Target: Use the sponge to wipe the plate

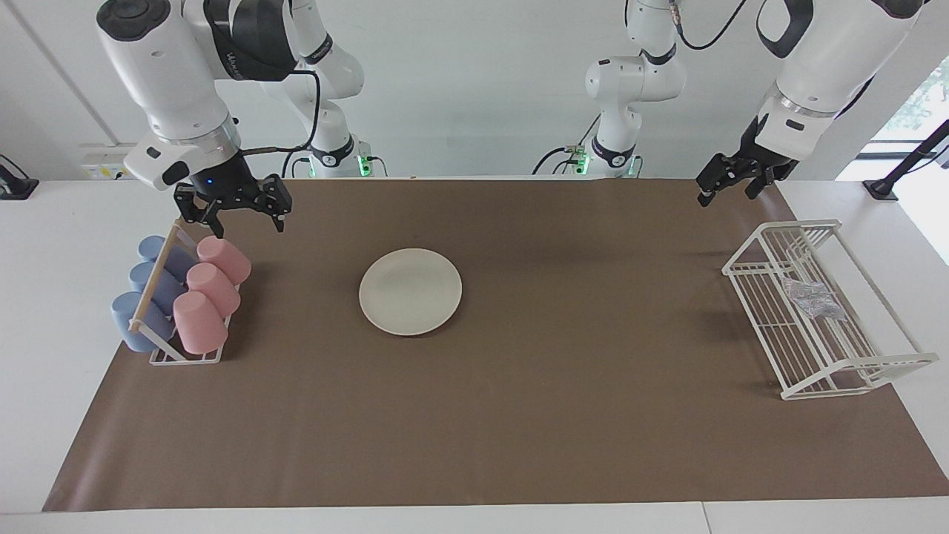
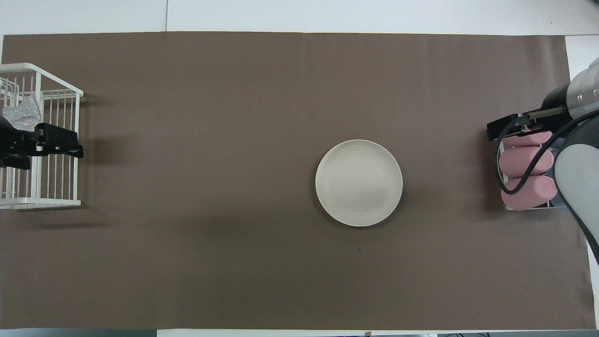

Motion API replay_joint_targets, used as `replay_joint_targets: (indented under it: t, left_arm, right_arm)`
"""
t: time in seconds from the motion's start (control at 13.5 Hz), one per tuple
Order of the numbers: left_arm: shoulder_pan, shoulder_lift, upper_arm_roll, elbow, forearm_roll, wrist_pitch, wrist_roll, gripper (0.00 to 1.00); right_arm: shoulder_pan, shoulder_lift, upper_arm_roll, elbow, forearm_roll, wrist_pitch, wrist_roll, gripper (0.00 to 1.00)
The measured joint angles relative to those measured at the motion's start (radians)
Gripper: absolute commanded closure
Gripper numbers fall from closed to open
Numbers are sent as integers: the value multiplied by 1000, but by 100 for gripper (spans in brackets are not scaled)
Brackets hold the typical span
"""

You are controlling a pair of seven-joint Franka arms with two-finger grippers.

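The silvery sponge [image 2: 21, 117] sits loose with its upper edge [image 2: 30, 101] free, so when I lift, it will come away cleanly and the wire rack will stay in place.
The cream-white plate [image 1: 410, 291] lies flat on the brown mat, toward the right arm's end of the middle; it also shows in the overhead view [image 2: 359, 183]. The silvery sponge [image 1: 814, 300] lies inside the white wire rack [image 1: 756, 261] at the left arm's end, and shows in the overhead view [image 2: 21, 114]. My left gripper [image 1: 724, 194] is open and empty, raised in the air over the rack [image 2: 70, 144], apart from the sponge. My right gripper [image 1: 237, 219] is open and empty, and waits above the cup rack [image 2: 505, 127].
A cup rack [image 1: 159, 354] with pink cups [image 1: 200, 320] and blue cups [image 1: 133, 322] stands at the right arm's end. The brown mat [image 1: 519, 415] covers most of the table. The wire rack's tall sides surround the sponge.
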Motion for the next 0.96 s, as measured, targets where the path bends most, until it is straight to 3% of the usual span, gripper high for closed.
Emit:
replay_joint_targets:
  t: [0.37,0.67,0.96]
  left_arm:
    - [-3,4,-5,-5,98,6,-40,0]
    - [-50,81,-12,-18,364,54,-49,0]
    - [-65,228,-12,-24,648,165,-129,0]
  right_arm:
    - [0,0,0,0,0,0,0,0]
    - [0,0,0,0,0,0,0,0]
    - [0,0,0,0,0,0,0,0]
